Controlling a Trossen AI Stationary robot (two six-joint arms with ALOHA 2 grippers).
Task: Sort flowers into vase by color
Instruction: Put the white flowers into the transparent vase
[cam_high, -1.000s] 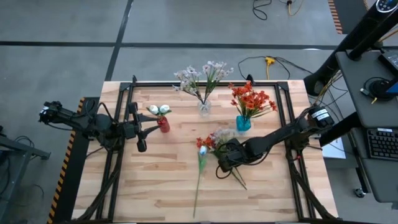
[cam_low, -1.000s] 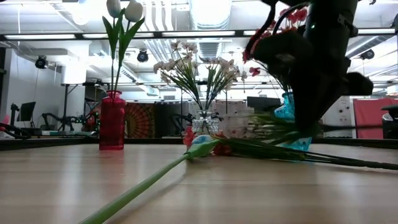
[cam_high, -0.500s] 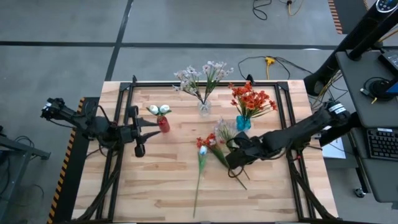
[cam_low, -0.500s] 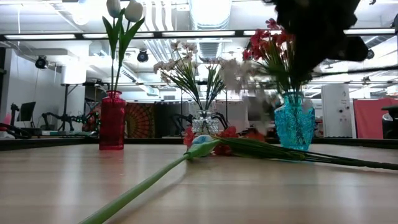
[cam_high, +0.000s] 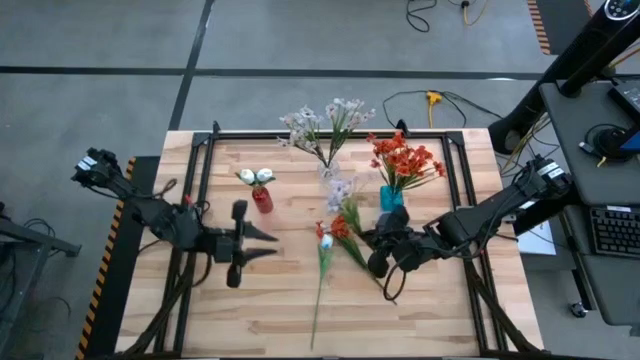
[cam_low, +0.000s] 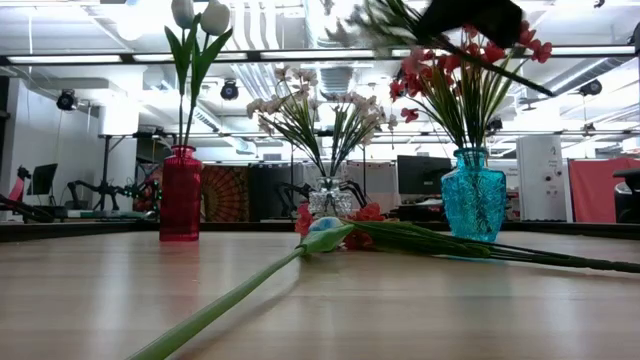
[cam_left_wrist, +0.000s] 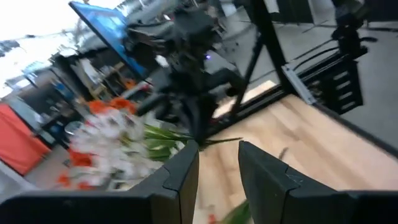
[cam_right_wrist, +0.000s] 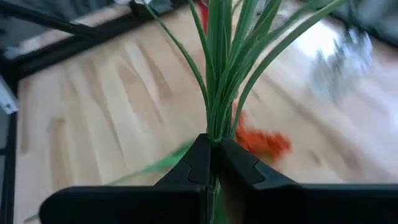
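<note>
The pale spray is tilted in my right gripper, so next I turn it upright and hold its stem steady with my left gripper before I go to the clear vase.
My right gripper is shut on a pale pink-white spray and holds it above the table's middle; in the low view the spray shows high up. A light-blue tulip stem and an orange-red stem lie flat on the table, their blooms side by side. My left gripper is open and hovers left of them, pointing right. White tulips stand in the red vase, pale sprays in the clear vase, and orange blooms in the blue vase. My right gripper pinches the spray's bunched green stalks between its two fingers, low on the stem below where the leaves fan out. The spray is lifted clear of the table; leaves and blossoms reach toward the far edge, past the fingers.
Black frame rails run along the table's left, right and far sides. The three vases stand in a row near the far side. Bare wood lies toward the near edge. Beyond the table is a room with screens and desks.
My right gripper has risen off the table with the pale spray, shifting slightly right. The spray left the pile and is now lifted clear, its blossoms swung toward the far edge. My left gripper has moved right and toward the near edge. The other two stems stayed put.
</note>
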